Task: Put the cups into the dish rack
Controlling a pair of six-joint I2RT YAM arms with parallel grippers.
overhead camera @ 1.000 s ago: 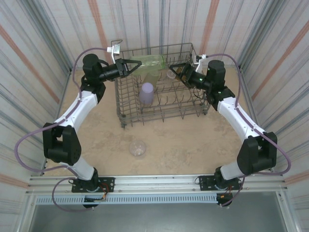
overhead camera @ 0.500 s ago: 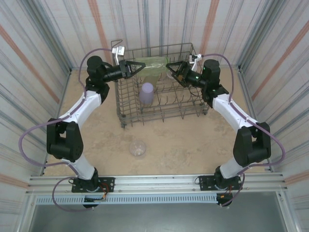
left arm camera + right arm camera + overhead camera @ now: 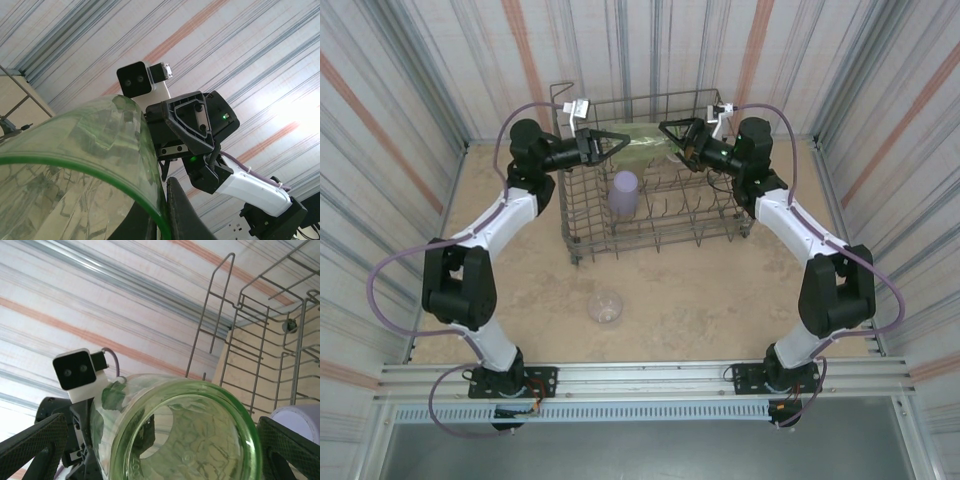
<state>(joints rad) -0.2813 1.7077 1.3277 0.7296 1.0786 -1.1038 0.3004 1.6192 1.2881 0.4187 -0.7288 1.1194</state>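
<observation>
I should take the cup's base (image 3: 186,435) with my right gripper and lower the cup, because my left gripper is pinching the yellow-green cup's rim (image 3: 622,148), which has to face down in the rack.
A pale yellow-green cup (image 3: 644,137) hangs on its side above the back of the grey wire dish rack (image 3: 582,214). My left gripper (image 3: 621,141) is shut on its rim; in the left wrist view the green rim (image 3: 100,172) is pinched between the two dark fingers of the left gripper (image 3: 161,207). My right gripper (image 3: 668,137) faces it from the right, open, with its fingers (image 3: 42,440) spread either side of the cup (image 3: 190,435). A lavender cup (image 3: 623,193) stands mouth down in the rack. A clear cup (image 3: 605,306) lies on the table in front.
The rack's tall wire sides (image 3: 260,335) rise close behind the held cup. The lavender cup (image 3: 300,420) sits below my grippers, nearer the left one. Striped walls close in the table on three sides, with bare sandy tabletop (image 3: 720,290) in front of the rack.
Both grippers have come closer together over the back of the rack. The left one carried the yellow-green cup to the right and the open right gripper moved left around its free end.
</observation>
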